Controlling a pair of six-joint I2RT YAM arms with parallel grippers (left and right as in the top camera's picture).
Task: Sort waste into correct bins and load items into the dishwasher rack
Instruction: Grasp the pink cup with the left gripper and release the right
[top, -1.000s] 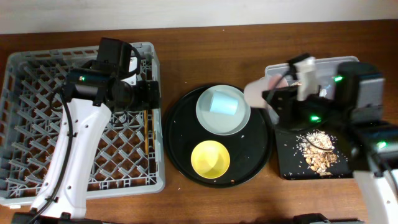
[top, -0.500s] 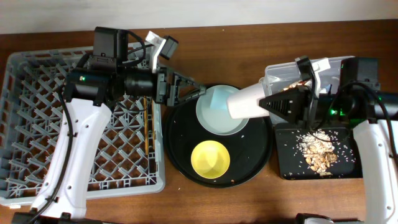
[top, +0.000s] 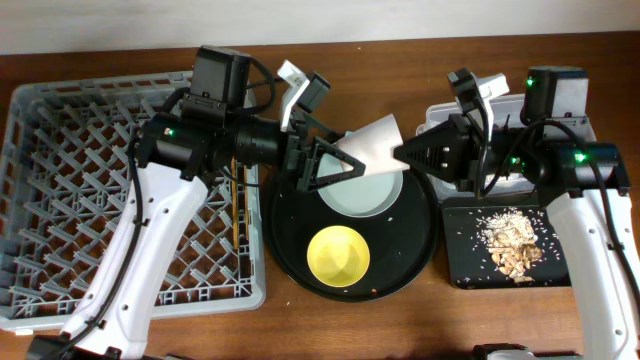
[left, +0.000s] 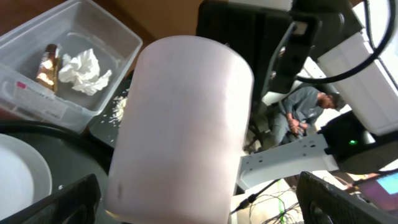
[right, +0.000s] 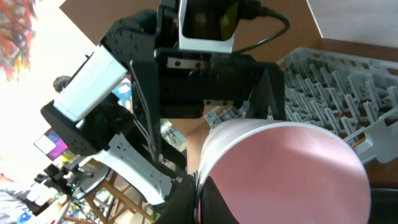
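My right gripper is holding the pink cup (top: 394, 133) by its rim, far from the dishwasher rack, so my left gripper should grab the cup's closed end (top: 352, 150) and bring the cup to the rack.
My right gripper (top: 408, 152) is shut on the rim of the small pink cup (top: 375, 143) and holds it on its side in the air above the pale round plate (top: 365, 197). My left gripper (top: 328, 165) is open, with a finger on either side of the cup's far end. In the left wrist view the cup (left: 186, 118) fills the space between the open fingers (left: 199, 202). In the right wrist view the fingers (right: 199, 193) pinch the cup wall (right: 286, 174). The yellow bowl (top: 338, 254) sits on the round black tray (top: 420, 250). The light-blue cup is hidden.
The grey dishwasher rack (top: 60, 200) is at the left, with chopsticks (top: 238, 200) near its right wall. The clear tub (left: 37, 87) holds the white napkin (left: 84, 65) and the gold wrapper (left: 46, 62). The small black tray (top: 465, 250) holds food scraps (top: 510, 245).
My right gripper carried the pink cup leftward over the plate. My left arm swung out from the rack to the right, and its open fingers now flank the cup.
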